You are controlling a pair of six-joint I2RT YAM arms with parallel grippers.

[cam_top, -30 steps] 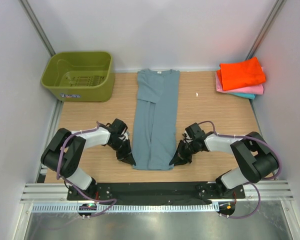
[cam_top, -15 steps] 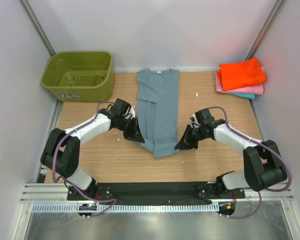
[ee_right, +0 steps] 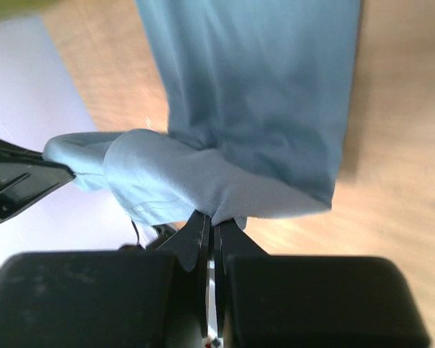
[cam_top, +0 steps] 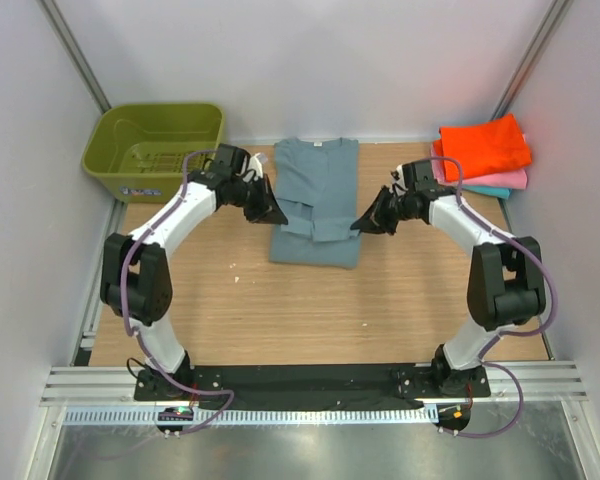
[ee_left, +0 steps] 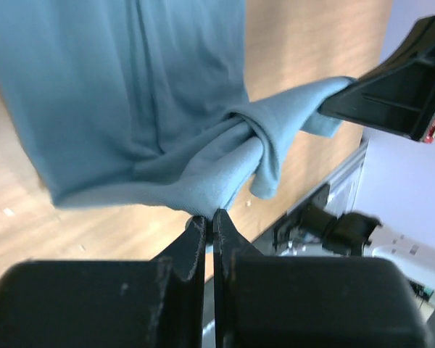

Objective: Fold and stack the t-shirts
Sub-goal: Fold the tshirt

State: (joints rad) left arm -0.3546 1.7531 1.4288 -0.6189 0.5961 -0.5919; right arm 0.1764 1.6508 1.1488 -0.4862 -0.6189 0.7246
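Note:
My right gripper should keep going toward the t-shirt's collar and let go on the t-shirt's far part, because the hem corner is in line with the t-shirt's side edge.
The dusty blue-grey t-shirt lies in the middle of the table, its near part doubled back over its far part. My left gripper is shut on the shirt's left hem corner. My right gripper is shut on the right hem corner. Both hold the hem a little above the shirt's middle. A stack of folded orange, pink and teal t-shirts lies at the far right.
An olive-green plastic basket stands at the far left corner. White walls close the table at the back and both sides. A small white speck lies on the wood right of the shirt.
Both grippers have carried the shirt's near hem from the front of the table toward the far end, doubling the shirt over itself.

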